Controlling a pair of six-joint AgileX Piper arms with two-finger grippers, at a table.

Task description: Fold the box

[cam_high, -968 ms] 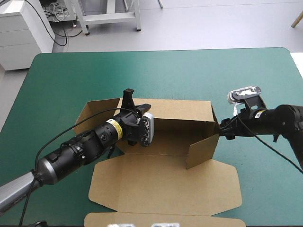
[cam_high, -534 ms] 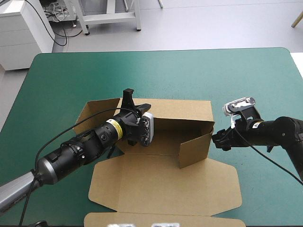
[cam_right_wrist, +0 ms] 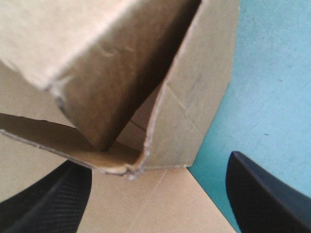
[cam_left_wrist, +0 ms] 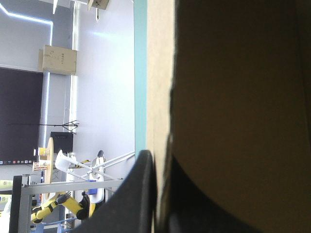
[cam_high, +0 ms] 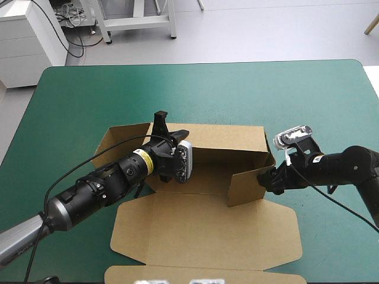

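My gripper will push the box (cam_high: 216,167), which should swing back at its lid crease and open upward, as its back side (cam_high: 213,136) covers its shadowed inside from above.
The brown box (cam_high: 207,231) lies in the middle of the teal-green table, its back wall (cam_high: 228,139) raised and its lid flat toward the near edge. My left gripper (cam_high: 166,127) is at the left end of that wall. In the left wrist view the left gripper (cam_left_wrist: 158,160) is shut on the board's edge. On the right, the side wall (cam_high: 251,183) stands folded inward. My right gripper (cam_high: 269,180) is at its outer face, open. The right wrist view shows the right gripper (cam_right_wrist: 155,165) with that box corner (cam_right_wrist: 165,121) ahead of it, between the fingers.
A side flap (cam_high: 115,145) sticks out to the left of the left gripper. The lid's front flap (cam_high: 201,275) reaches the near table edge. Bare teal-green cover (cam_high: 207,89) spreads beyond the back wall and to the right of the box.
My right gripper has moved inward and toward the near edge, against the right side wall, which has swung inward. The left arm and the back wall have not moved.
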